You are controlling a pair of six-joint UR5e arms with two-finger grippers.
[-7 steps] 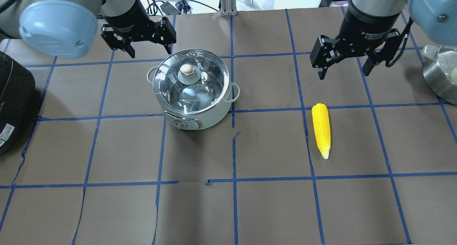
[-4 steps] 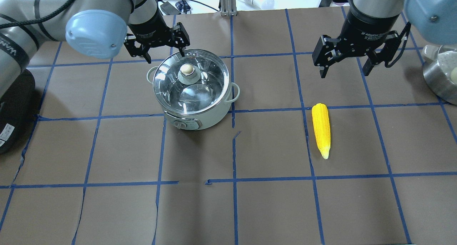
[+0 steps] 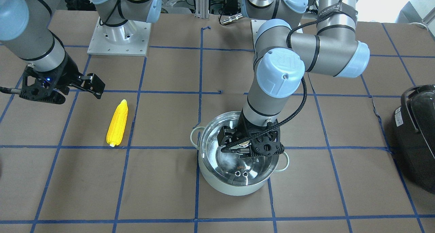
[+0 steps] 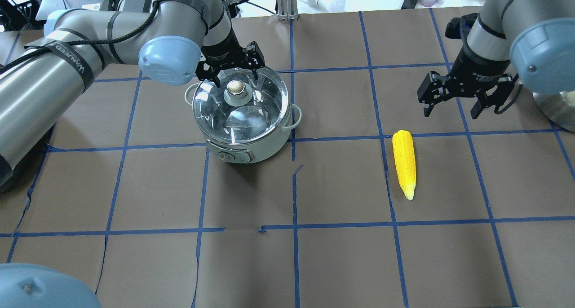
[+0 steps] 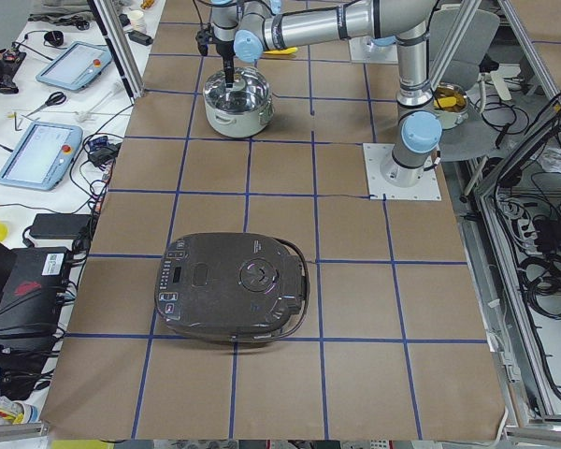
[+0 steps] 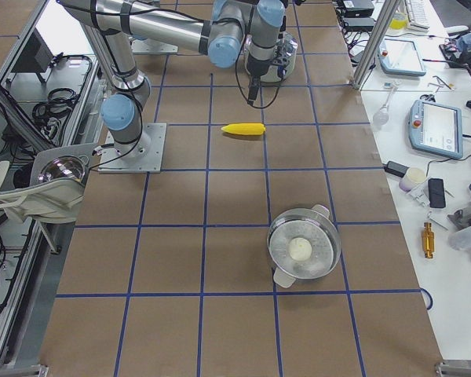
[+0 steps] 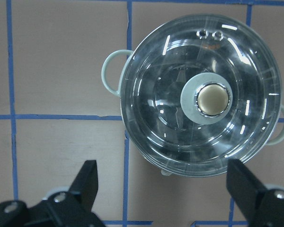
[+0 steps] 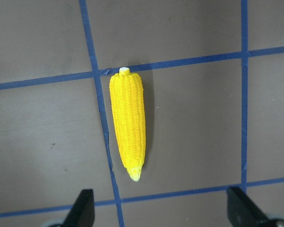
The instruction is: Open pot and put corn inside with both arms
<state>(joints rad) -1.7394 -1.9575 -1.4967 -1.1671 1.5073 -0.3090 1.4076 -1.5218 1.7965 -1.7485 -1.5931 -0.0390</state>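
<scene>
The pot's wide opening [image 3: 222, 160] is wider than the yellow corn [image 3: 117, 123] is long, so I expect the corn to lie lengthwise inside the pot's rim when I let it down.
The pale mint-green pot [image 4: 251, 148] stands left of centre with its glass lid [image 4: 245, 115] on and the brass knob [image 4: 235, 88] on top. My left gripper [image 4: 236, 80] hangs open above the lid, a finger on either side of the knob and not closed on it. The left wrist view shows the knob [image 7: 212, 99] ahead of the open fingers [image 7: 87, 182]. The yellow corn [image 4: 404, 163] lies flat on the table to the right. My right gripper [image 4: 450, 112] is open and empty, above and behind the corn [image 8: 128, 125].
A black appliance [image 3: 416, 124] with a dark lid sits at the table's end on my left. A steel bowl [image 4: 555, 106] holding a pale ball sits at the right edge. Blue tape lines grid the brown table top [image 4: 341, 254].
My left gripper has moved right and down from behind the pot to over the lid's knob. My right gripper has moved right and lower, nearer the table. Both stay open.
</scene>
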